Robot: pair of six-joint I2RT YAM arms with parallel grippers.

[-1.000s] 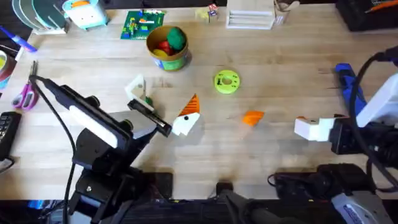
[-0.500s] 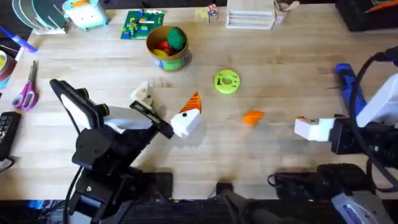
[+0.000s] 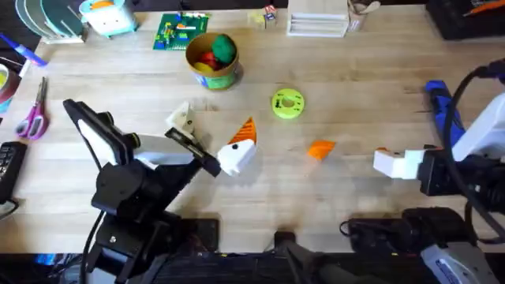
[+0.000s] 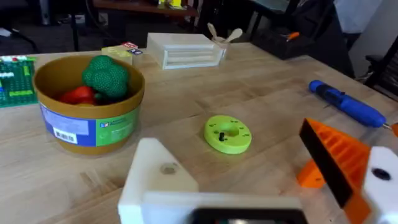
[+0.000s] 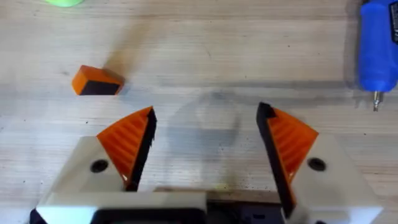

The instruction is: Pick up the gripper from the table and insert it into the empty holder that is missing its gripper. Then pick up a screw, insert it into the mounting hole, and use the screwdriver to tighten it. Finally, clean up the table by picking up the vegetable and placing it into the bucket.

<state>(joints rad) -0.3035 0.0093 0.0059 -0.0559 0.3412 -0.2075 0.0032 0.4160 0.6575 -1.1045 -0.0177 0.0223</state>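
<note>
The orange gripper (image 3: 320, 150) matches the ribbed pad on my left gripper (image 3: 245, 132), so I expect it to stay seated in the empty holder when the robot pushes it in.
The fingertip pad, a small orange wedge (image 3: 320, 148) (image 5: 96, 81), lies flat on the table (image 3: 347, 79) between my two arms. My left gripper (image 3: 211, 134) (image 4: 242, 158) is open. One of its fingers is the bare cream-white holder (image 3: 181, 118) (image 4: 155, 180) with a mounting hole. The other finger carries an orange ribbed pad (image 3: 245, 130) (image 4: 336, 155). My right gripper (image 3: 380, 162) (image 5: 205, 124) is open and empty, just right of the wedge. The blue screwdriver (image 3: 438, 93) (image 4: 345, 102) (image 5: 376, 53) lies at the far right. The bucket (image 3: 213, 72) (image 4: 87, 124) holds a round green vegetable and a red one. The vegetables are in view.
A lime-green perforated disc (image 3: 287, 103) (image 4: 227, 134) sits between the bucket and the wedge. Scissors (image 3: 33, 118) lie at the left edge. A white box (image 3: 317, 24) and a green toy board (image 3: 180, 31) stand along the back.
Over the last second my left arm folded back toward its base and its empty holder shifted slightly rightward. Nothing has moved in the last half second. The right arm stayed still.
</note>
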